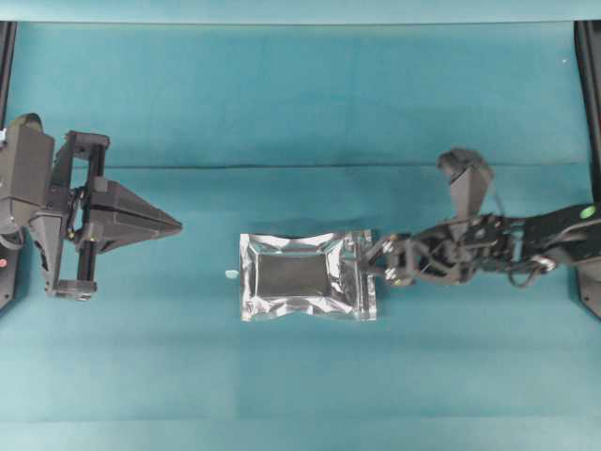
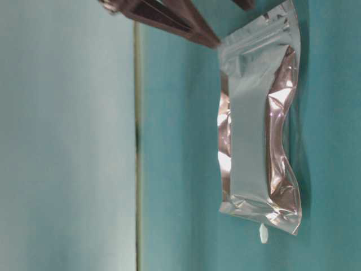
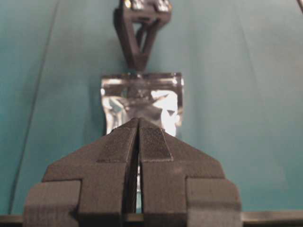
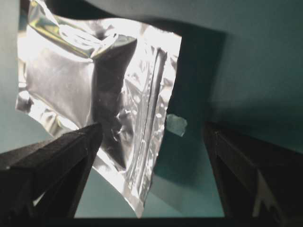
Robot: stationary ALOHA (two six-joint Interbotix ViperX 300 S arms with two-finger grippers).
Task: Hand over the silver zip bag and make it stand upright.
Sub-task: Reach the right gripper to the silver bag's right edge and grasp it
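My right gripper needs to go first, as the silver zip bag (image 1: 293, 275) lies flat with its zip end far from my left gripper. My right gripper should pinch that end (image 1: 360, 282) and lift the bag upright.
The silver zip bag (image 1: 302, 276) lies flat on the teal table, its zip end pointing right. My right gripper (image 1: 377, 260) is open at that end. In the right wrist view the bag's zip edge (image 4: 147, 118) sits about midway between the spread fingers. My left gripper (image 1: 174, 225) is shut and empty, a short way left of the bag. Past its closed tips (image 3: 138, 120), the left wrist view shows the bag (image 3: 163, 101) and the right gripper (image 3: 138, 66) beyond it. The table-level view shows the bag (image 2: 248, 113) and a right finger (image 2: 169, 20).
A tiny white scrap (image 1: 231, 273) lies just off the bag's left end, also visible as a white scrap (image 2: 263, 233) in the table-level view. Another scrap (image 4: 176, 124) lies on the cloth between the right fingers. Dark frame posts (image 1: 590, 85) stand at the table's side edges.
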